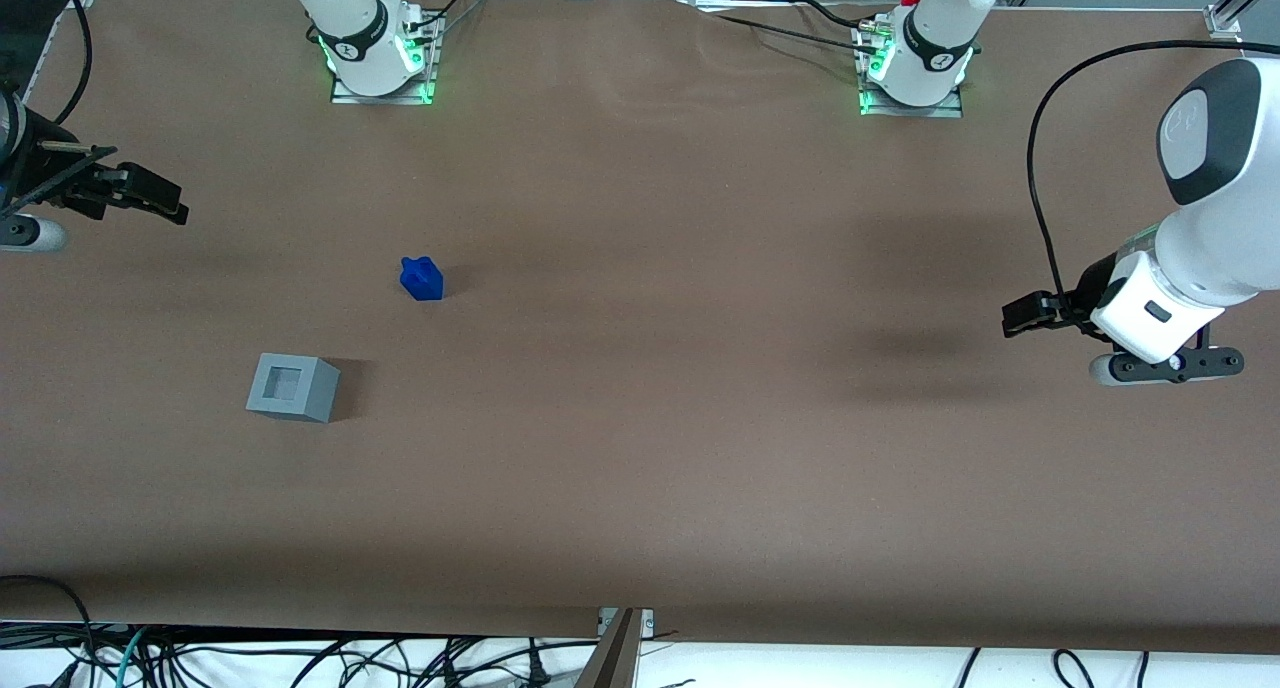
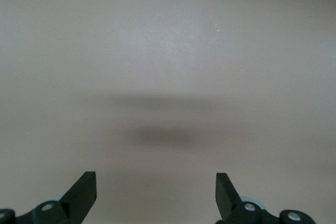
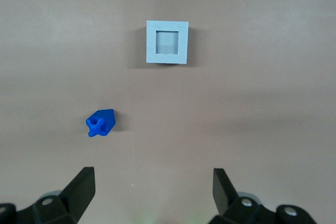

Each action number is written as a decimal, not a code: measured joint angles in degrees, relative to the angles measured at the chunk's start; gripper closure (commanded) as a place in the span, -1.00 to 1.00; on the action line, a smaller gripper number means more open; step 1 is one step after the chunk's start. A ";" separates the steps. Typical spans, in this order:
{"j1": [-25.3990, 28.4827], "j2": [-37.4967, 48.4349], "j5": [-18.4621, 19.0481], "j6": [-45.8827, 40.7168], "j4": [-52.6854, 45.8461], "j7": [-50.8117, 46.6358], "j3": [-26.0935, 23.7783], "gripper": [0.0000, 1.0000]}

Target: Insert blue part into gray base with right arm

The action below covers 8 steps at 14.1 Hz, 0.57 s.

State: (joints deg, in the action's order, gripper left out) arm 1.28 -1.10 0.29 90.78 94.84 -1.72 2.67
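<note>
My gripper will push the blue part (image 1: pixel 421 279) in, and the part will stay sticking up, because the square socket (image 1: pixel 282 383) looks shallow, with its bottom close below the socket's rim.
The blue part (image 1: pixel 421 278) lies on the brown table, apart from the gray base (image 1: pixel 292 387), which stands nearer the front camera with its square socket facing up and empty. My right gripper (image 1: pixel 165 203) hangs above the table toward the working arm's end, farther from the front camera than both objects and touching neither. In the right wrist view the gripper (image 3: pixel 152 182) is open and empty. The blue part (image 3: pixel 101 123) and the gray base (image 3: pixel 167 42) both show on the table ahead of the fingers (image 3: pixel 81 184).
Two arm bases (image 1: pixel 378 63) (image 1: pixel 915 68) are bolted at the table edge farthest from the front camera. The parked arm (image 1: pixel 1190 258) hangs over its end of the table. Cables (image 1: pixel 300 658) lie below the front edge.
</note>
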 measured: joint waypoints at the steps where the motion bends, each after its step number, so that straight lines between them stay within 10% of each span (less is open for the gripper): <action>1: 0.00 -0.19 0.00 0.00 0.00 0.00 -0.01 -0.99; 8: 0.01 -0.56 0.00 0.00 0.00 0.00 -0.02 -0.99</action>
State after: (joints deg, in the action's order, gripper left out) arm 1.29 -1.66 0.29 90.78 94.84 -1.72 2.65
